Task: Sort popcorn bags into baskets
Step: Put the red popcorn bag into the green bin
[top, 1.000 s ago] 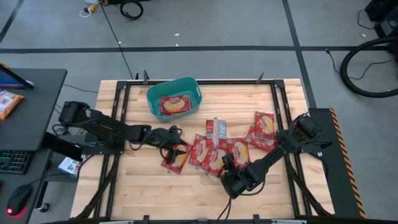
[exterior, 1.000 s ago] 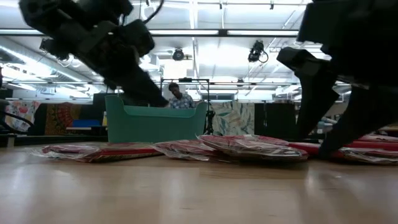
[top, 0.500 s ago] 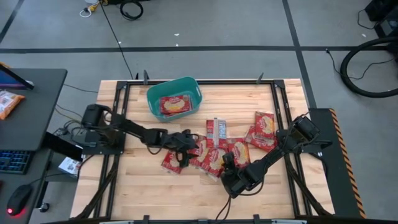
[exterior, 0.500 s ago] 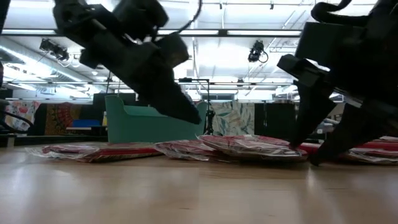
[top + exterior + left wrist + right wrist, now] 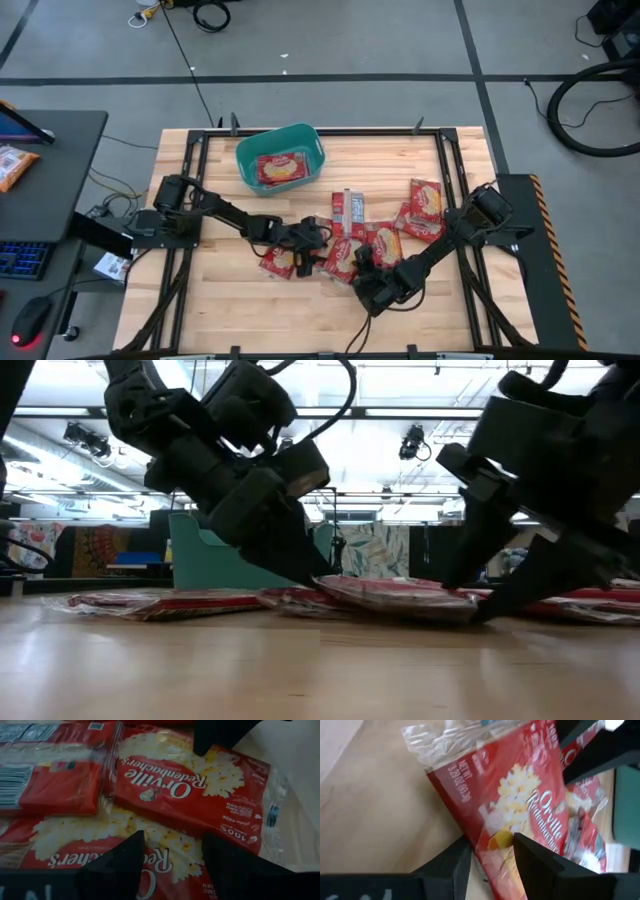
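Observation:
The fingers of the robot's right gripper are on both sides of the plump bag's long edge (image 5: 464, 833), so I expect the red popcorn bag (image 5: 512, 795) to turn edge-on and stay fairly straight when the robot lifts.
Several red popcorn bags with yellow panels lie flat in a loose cluster mid-table (image 5: 385, 240), some overlapping. One more lies inside the teal basket (image 5: 243, 150) near the far edge. My left gripper (image 5: 312, 240) is open and slants down over the cluster's left part; in its wrist view the fingers stand over a bag (image 5: 170, 847). My right gripper (image 5: 362, 264) is open at the cluster's near side. Its fingers stand on either side of one bag's edge (image 5: 492, 842). That bag (image 5: 395, 592) tops the pile in the low view. My left gripper points its fingertips (image 5: 318, 574) down at the top of the pile, slanting from the table's left; whether they touch a bag I cannot tell. My right gripper has a bag's long edge (image 5: 485, 855) between its open fingers, slanting from the near side; touching or not, I cannot tell.
Black frame rails (image 5: 190, 190) run along the table's left and right sides. A side desk on the left carries an orange snack bag (image 5: 15, 165), a keyboard and a mouse. Bare wood (image 5: 230, 300) lies along the near edge and the far right.
My left arm has reached from the table's left toward the right and come down over the bag cluster, staying open. My right gripper has stayed at the cluster's near side.

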`<move>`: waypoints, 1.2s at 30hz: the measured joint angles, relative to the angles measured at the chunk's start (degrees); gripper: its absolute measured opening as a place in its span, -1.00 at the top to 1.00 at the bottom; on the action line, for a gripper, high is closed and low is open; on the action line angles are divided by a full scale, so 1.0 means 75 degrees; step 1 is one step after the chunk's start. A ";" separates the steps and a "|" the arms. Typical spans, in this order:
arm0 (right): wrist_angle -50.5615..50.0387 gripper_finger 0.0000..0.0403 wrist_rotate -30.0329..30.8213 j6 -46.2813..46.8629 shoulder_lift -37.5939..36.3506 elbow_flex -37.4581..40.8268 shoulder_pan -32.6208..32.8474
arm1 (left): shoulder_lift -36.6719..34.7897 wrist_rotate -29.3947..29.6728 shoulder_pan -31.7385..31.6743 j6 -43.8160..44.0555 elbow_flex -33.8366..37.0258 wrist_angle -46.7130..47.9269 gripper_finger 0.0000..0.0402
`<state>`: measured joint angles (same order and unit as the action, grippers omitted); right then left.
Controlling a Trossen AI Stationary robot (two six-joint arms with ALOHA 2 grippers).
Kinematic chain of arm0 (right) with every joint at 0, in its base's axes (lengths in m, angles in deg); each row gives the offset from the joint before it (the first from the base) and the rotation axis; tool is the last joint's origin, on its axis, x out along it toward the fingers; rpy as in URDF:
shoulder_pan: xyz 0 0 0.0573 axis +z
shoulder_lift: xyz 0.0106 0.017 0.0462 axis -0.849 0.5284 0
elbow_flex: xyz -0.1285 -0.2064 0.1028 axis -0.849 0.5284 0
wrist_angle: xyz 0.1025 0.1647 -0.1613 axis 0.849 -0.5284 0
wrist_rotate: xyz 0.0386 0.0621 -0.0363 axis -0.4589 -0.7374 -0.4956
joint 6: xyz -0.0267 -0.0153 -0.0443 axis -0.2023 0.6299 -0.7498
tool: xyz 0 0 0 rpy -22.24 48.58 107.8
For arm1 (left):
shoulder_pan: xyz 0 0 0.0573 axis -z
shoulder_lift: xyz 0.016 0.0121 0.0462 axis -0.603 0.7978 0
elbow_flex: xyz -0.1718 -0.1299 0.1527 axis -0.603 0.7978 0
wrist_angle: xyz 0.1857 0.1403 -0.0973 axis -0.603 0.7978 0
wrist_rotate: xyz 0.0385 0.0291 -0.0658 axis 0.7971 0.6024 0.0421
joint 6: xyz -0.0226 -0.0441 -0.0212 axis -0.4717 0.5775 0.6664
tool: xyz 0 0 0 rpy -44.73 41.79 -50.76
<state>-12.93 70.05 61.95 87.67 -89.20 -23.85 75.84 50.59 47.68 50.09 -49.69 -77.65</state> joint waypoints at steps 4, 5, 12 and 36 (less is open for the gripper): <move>0.0452 0.27 -0.0015 -0.0401 0.0009 -0.0003 -0.0138 | -0.0048 0.0010 0.0027 -0.0010 -0.0007 0.0094 -0.02; 0.0507 0.30 0.0004 -0.0489 0.0009 -0.0003 -0.0154 | -0.0045 -0.0020 0.0025 -0.0021 -0.0007 0.0099 -0.02; 0.0679 0.66 0.0009 -0.0593 0.0009 -0.0015 -0.0145 | -0.0088 -0.0109 0.0025 -0.0092 -0.0019 0.0283 -0.02; -0.1497 0.86 0.0591 -0.1114 -0.0012 -0.2764 -0.0578 | -0.6013 0.2933 0.0983 -0.1017 0.1527 0.2985 0.08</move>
<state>-24.16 74.48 53.60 87.58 -109.93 -28.18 30.75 72.59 55.06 42.47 -38.24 -55.27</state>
